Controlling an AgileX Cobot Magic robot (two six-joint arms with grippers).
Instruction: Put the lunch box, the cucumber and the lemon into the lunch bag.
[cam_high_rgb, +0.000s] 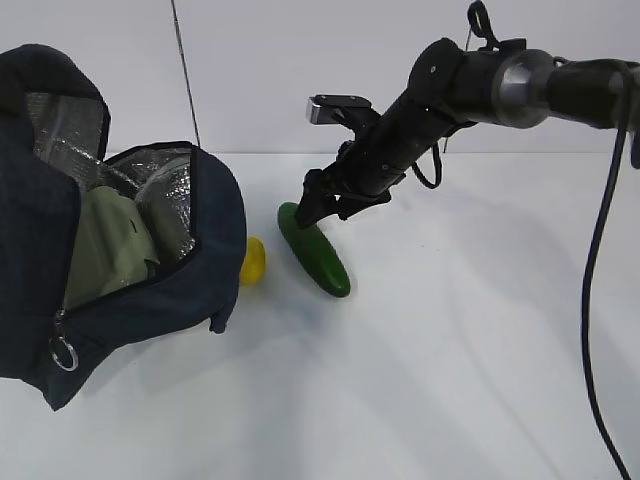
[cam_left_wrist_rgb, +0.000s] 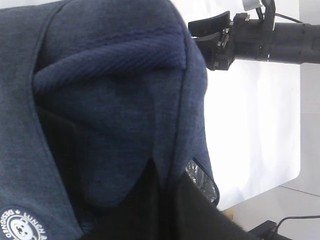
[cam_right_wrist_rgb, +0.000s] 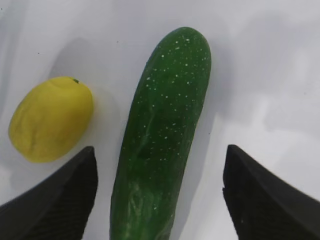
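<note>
The lunch bag's foil-lined opening (cam_high_rgb: 168, 212) is wide open around the lunch box, so I expect the cucumber (cam_high_rgb: 315, 250) to fit all the way inside next to the lunch box when the robot carries it in.
The navy lunch bag (cam_high_rgb: 150, 300) lies open on the left, foil lining showing, with the pale green lunch box (cam_high_rgb: 110, 250) inside it. The yellow lemon (cam_high_rgb: 253, 262) rests on the table against the bag's mouth. Just right of it lies the dark green cucumber (cam_high_rgb: 318, 258). My right gripper (cam_high_rgb: 305, 208) hangs open over the cucumber's far end. In the right wrist view its fingers (cam_right_wrist_rgb: 60, 200) straddle the cucumber (cam_right_wrist_rgb: 165, 135) without touching it, and the lemon (cam_right_wrist_rgb: 50, 119) sits to the left. My left gripper (cam_left_wrist_rgb: 167, 200) is shut on the lunch bag's fabric (cam_left_wrist_rgb: 100, 100).
The white table (cam_high_rgb: 450, 350) stretches to the right and front. A black cable (cam_high_rgb: 590, 300) hangs from the right arm at the right edge. The bag's zipper ring pull (cam_high_rgb: 63, 353) dangles at its front left. The right arm (cam_left_wrist_rgb: 270, 37) shows to the right of the bag in the left wrist view.
</note>
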